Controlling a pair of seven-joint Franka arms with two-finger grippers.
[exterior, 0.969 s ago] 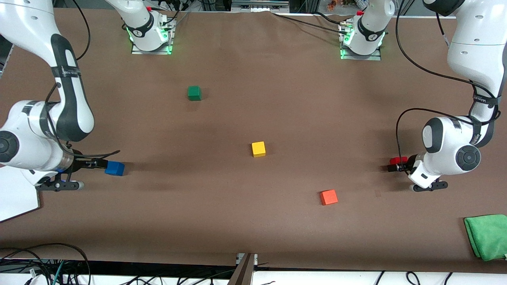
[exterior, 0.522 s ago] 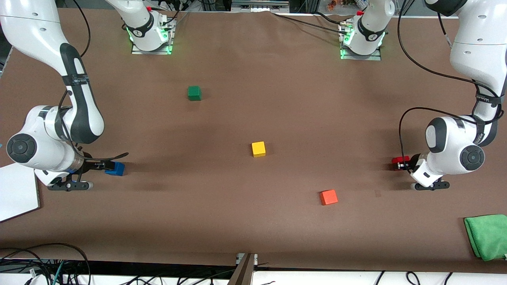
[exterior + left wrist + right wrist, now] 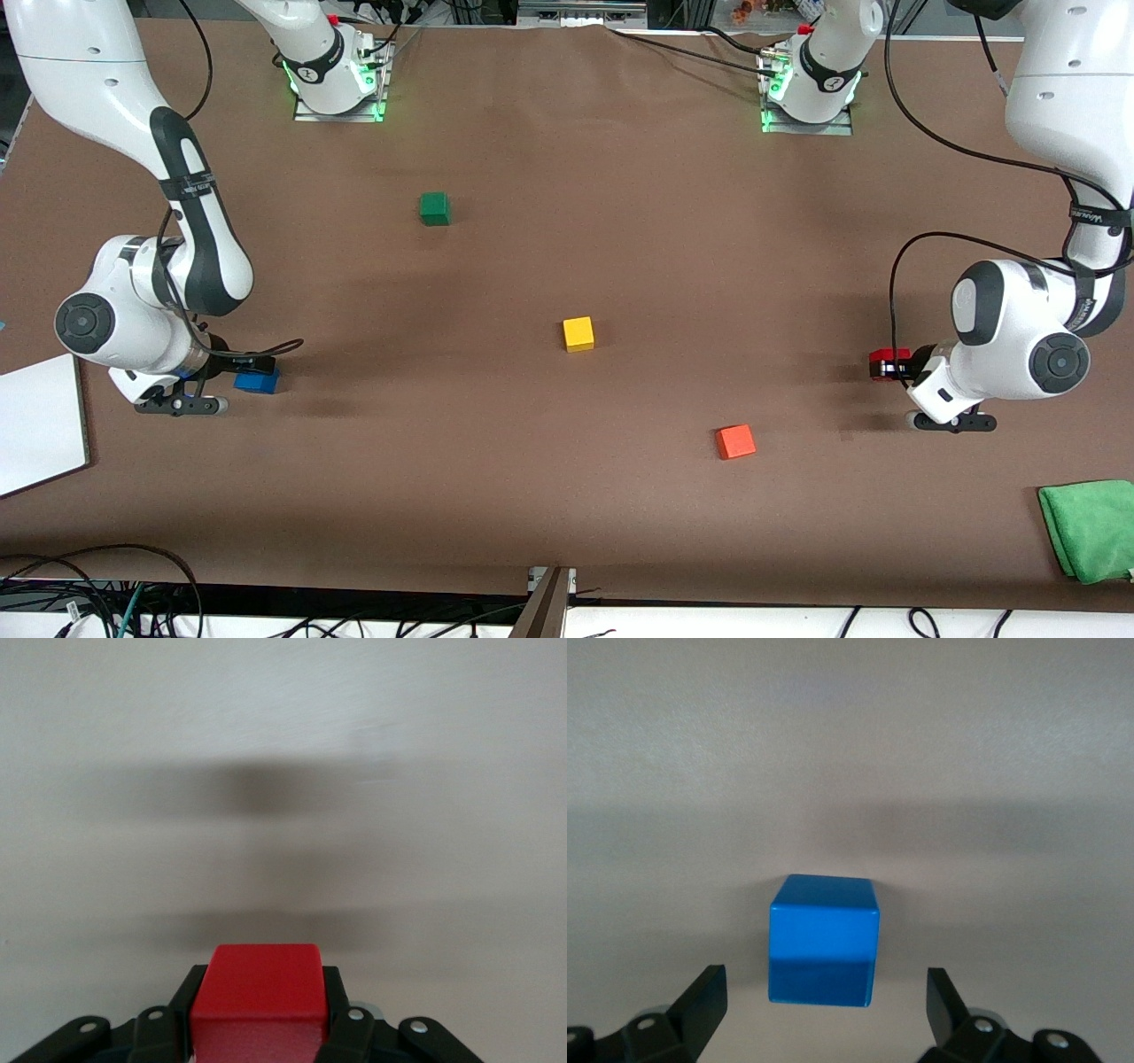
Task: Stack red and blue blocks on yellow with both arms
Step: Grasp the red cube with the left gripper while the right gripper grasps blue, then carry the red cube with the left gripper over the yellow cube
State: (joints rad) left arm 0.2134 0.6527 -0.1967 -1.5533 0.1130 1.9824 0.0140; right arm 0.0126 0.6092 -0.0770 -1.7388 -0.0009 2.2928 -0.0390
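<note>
The blue cube [image 3: 823,942] is slightly crooked [image 3: 829,877] between the open fingers, so it will turn straight with them when I close my right gripper.
The yellow cube [image 3: 578,334] sits alone mid-table. My left gripper [image 3: 893,366] is shut on the red cube [image 3: 883,362] and holds it just above the table toward the left arm's end. In the left wrist view the red cube [image 3: 259,999] fills the space between the fingers [image 3: 347,1028] of that gripper [image 3: 259,1032]. My right gripper [image 3: 254,365] is open, low over the blue cube [image 3: 257,383], toward the right arm's end. In the right wrist view the blue cube [image 3: 824,939] rests on the table, and the gripper [image 3: 824,1001] has one finger [image 3: 702,999] on each side, apart from it.
A dark green cube [image 3: 434,208] sits nearer the bases. An orange cube [image 3: 735,441] lies nearer the camera than the yellow one. A green cloth [image 3: 1090,529] lies at the corner by the left arm's end. A white sheet [image 3: 40,421] lies at the right arm's end.
The right arm has moved its open gripper in over the blue cube, which stayed put. The left gripper closed on the red cube and shifted only slightly.
</note>
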